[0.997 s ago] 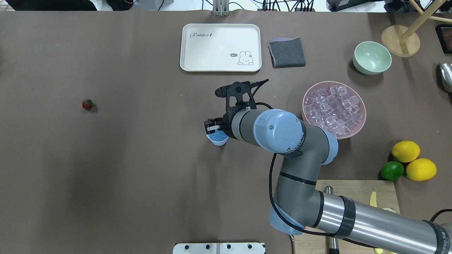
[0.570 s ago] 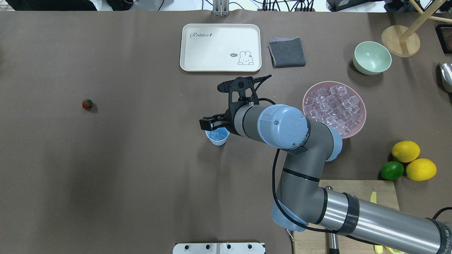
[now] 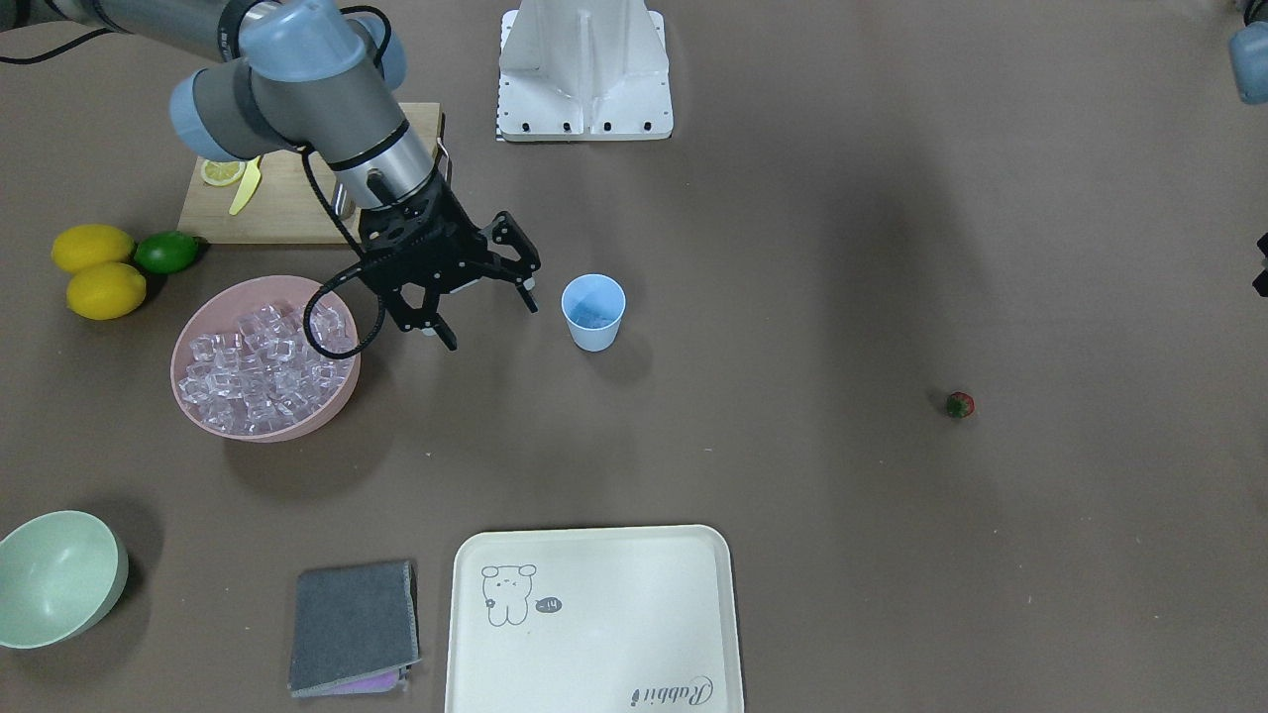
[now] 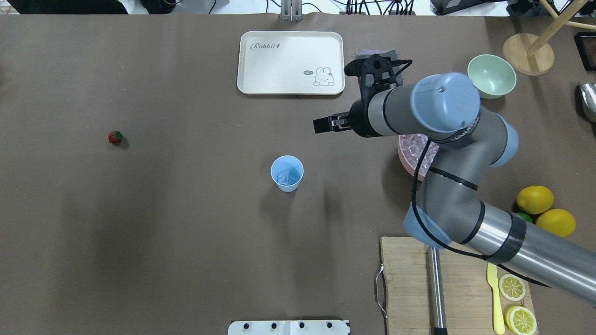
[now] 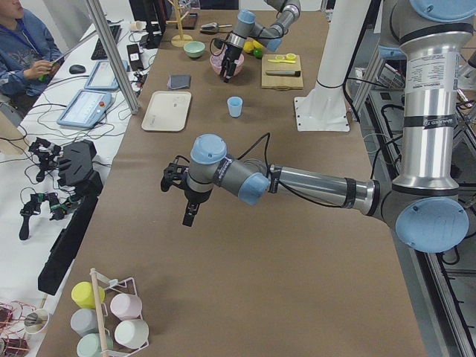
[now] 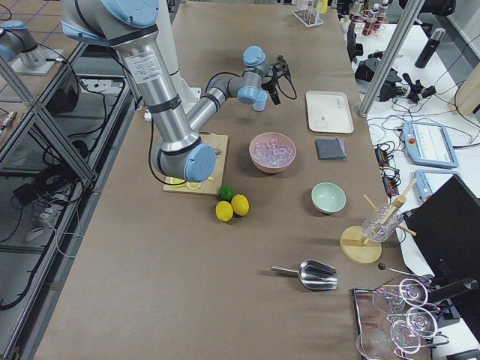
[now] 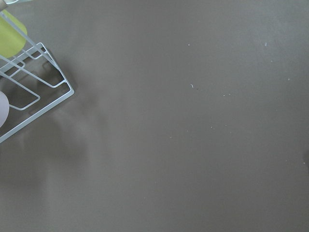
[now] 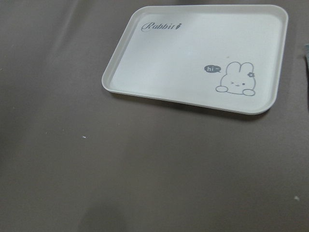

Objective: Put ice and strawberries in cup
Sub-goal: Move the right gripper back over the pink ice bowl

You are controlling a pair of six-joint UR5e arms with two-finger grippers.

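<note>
I should keep moving my right gripper over the pink bowl point(image 3: 267, 358) until its fingers are on both sides of an ice cube, because its fingers are open and the heaped ice point(image 3: 256, 382) is uncovered.
The light blue cup point(image 4: 287, 173) stands upright mid-table with clear ice point(image 4: 283, 178) at its bottom; it also shows in the front view point(image 3: 593, 310). More ice point(image 3: 263, 356) fills the pink bowl point(image 3: 203, 416). The tiny red strawberry point(image 4: 115, 137) lies alone far to the left. My right gripper point(image 3: 492, 325) is open and empty, hanging in the air between the cup and the pink bowl. My left gripper point(image 5: 187, 214) hovers over bare table far from the cup; I cannot tell if it is open or shut.
A white rabbit tray point(image 4: 291, 63) and a grey cloth point(image 3: 355, 626) lie at the far side. A pale green bowl point(image 4: 491, 76), two lemons point(image 4: 535, 199) with a lime, and a cutting board point(image 4: 405, 279) with knife and lemon slices sit on the right.
My right gripper has lifted off the cup and swung to the far right, toward the pink bowl. The cup is now uncovered, with ice inside it.
</note>
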